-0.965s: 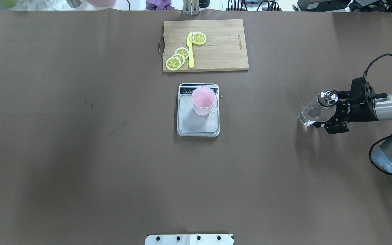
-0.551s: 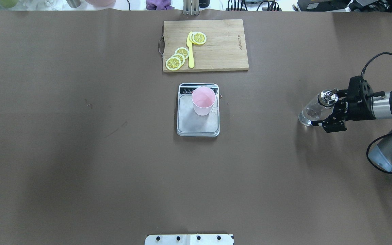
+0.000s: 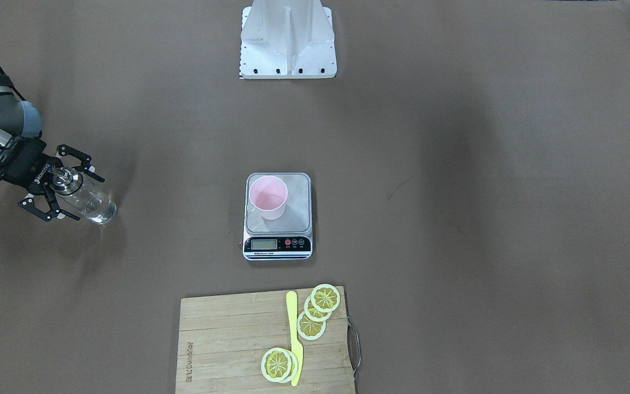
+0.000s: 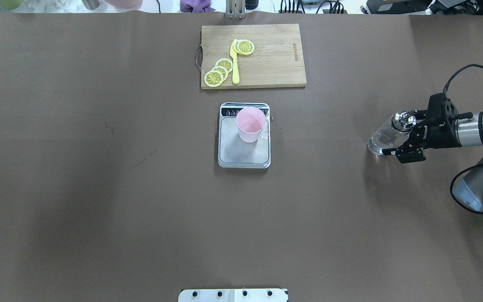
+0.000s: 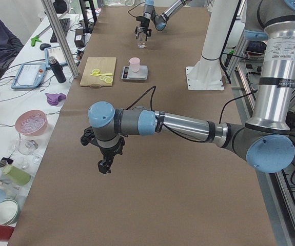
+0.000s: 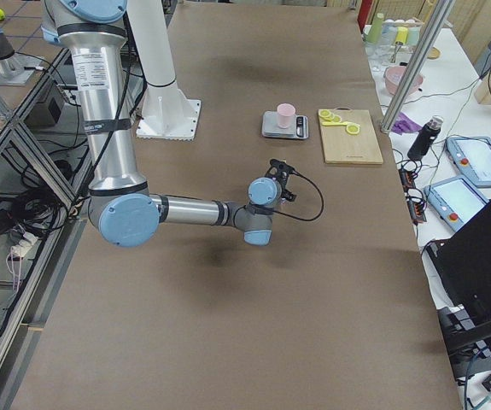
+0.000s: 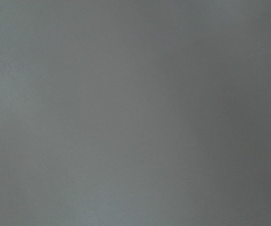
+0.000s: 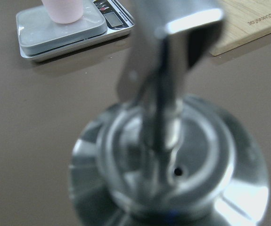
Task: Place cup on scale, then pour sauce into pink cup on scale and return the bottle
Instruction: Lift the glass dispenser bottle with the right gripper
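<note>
My gripper is going to tilt the bottle. A metal spout [image 3: 63, 174] sticks up from the bottle's cap, so the sauce [image 3: 100, 211] will then come out in a thin stream with the cap still on.
The pink cup [image 4: 250, 123] stands upright on the far part of the scale [image 4: 243, 154], at the table's middle; both also show in the front view, cup [image 3: 267, 198] on scale [image 3: 299, 191]. The clear glass bottle [image 4: 382, 140] with its metal spout cap stands on the table at the right, with clear sauce low inside. My right gripper [image 4: 396, 134] is open, with its fingers on either side of the bottle's neck [image 3: 63, 178]. The right wrist view shows the cap [image 8: 168, 155] close and blurred. My left gripper [image 5: 105, 165] hangs over bare table; I cannot tell its state.
A wooden cutting board [image 4: 275, 63] with lemon slices [image 4: 218, 72] and a yellow knife [image 4: 235, 63] lies beyond the scale. The robot's white base plate [image 4: 233, 295] is at the near edge. Operators' clutter lines the far table edge.
My right gripper has shifted slightly towards the far side, still open around the bottle. The bottle, cup and scale have not moved.
</note>
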